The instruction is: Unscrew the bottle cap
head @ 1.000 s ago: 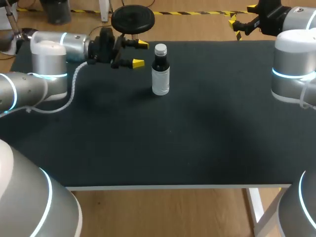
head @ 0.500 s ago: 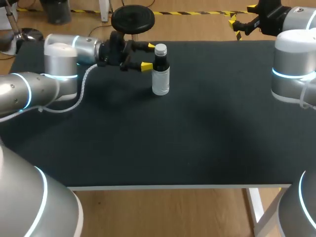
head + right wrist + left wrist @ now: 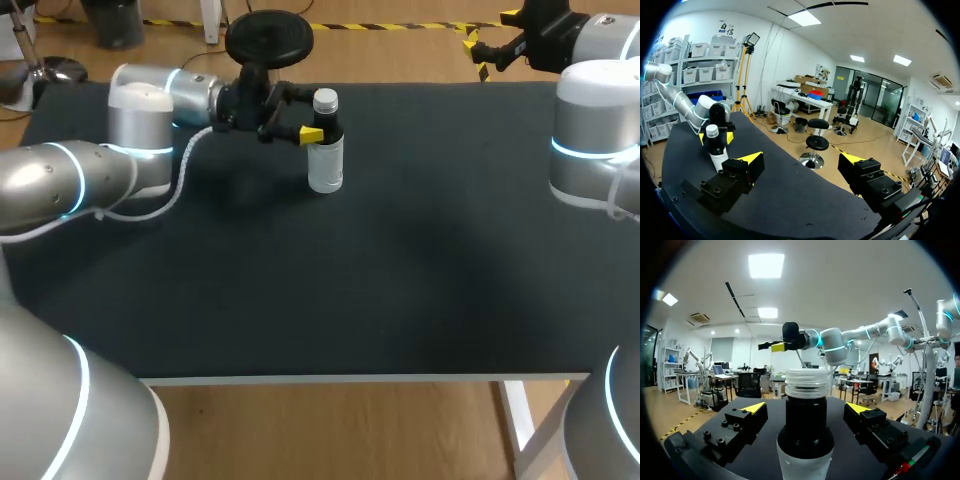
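The white cap (image 3: 807, 375) should come off in one piece when I unscrew it and leave the clear collar (image 3: 806, 393) on the bottle, since a gap already separates them.
A small bottle (image 3: 325, 150) with a dark neck, pale lower body and white screw cap (image 3: 325, 100) stands upright at the back middle of the black table (image 3: 400, 280). My left gripper (image 3: 309, 115) comes in level from the left, open, one yellow-tipped finger on each side of the bottle's neck. In the left wrist view the bottle (image 3: 805, 435) stands between the fingertips (image 3: 754, 407) with a gap on each side. My right gripper (image 3: 489, 38) hangs open at the far right corner, well away from the bottle (image 3: 716, 147), with nothing between its fingers (image 3: 751, 159).
The black mat covers the whole table, and nothing else stands on it. Its front edge (image 3: 360, 378) runs along the near side. My right arm's elbow (image 3: 590, 130) rises over the table's right edge.
My left gripper has moved right toward the bottle, and its open fingers now flank the neck. The bottle and the right arm have not moved.
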You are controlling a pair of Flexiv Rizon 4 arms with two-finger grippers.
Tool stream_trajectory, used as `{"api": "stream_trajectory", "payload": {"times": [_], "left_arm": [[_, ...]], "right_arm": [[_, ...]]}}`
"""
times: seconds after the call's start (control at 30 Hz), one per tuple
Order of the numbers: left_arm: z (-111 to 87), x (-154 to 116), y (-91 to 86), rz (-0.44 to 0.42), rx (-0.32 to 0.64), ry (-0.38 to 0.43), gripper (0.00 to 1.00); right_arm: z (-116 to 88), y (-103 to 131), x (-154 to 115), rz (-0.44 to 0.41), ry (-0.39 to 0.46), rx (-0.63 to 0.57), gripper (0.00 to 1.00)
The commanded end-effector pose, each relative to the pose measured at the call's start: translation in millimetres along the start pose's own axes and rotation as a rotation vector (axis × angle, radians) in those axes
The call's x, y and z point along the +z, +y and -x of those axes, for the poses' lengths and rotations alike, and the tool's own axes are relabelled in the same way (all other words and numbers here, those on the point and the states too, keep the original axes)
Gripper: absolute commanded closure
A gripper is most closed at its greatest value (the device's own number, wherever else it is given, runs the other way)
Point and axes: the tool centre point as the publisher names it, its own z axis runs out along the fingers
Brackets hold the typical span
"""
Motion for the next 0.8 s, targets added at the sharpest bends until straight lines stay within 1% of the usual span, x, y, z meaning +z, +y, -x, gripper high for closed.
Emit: {"api": "stream_trajectory", "payload": {"times": [0.03, 0.3, 0.67, 0.7, 0.73, 0.77, 0.8], "left_arm": [[7.8, 3.6, 0.4, 0.002, -0.001, 0.069, 0.00], [9.3, 11.1, 0.0, 0.017, -0.001, 0.091, 0.00], [9.0, 14.3, -1.1, 0.029, 0.000, 0.114, 0.00], [8.9, 14.3, -1.3, 0.030, 0.001, 0.115, 0.06], [8.7, 14.2, -1.6, 0.032, 0.003, 0.115, 0.19], [8.5, 14.1, -1.8, 0.032, 0.004, 0.116, 0.29], [8.4, 14.1, -1.9, 0.032, 0.004, 0.115, 0.42]], "right_arm": [[0.4, -0.5, -0.5, 0.002, 0.002, 0.000, 0.00], [0.4, -0.5, -0.5, 0.002, 0.002, 0.000, 0.00], [0.4, -0.5, -0.5, 0.002, 0.002, 0.000, 0.00], [0.4, -0.5, -0.5, 0.002, 0.002, 0.000, 0.00], [0.4, -0.5, -0.5, 0.002, 0.002, 0.000, 0.00], [0.4, -0.5, -0.5, 0.002, 0.002, 0.000, 0.00], [0.4, -0.5, -0.5, 0.002, 0.002, 0.000, 0.00]]}}
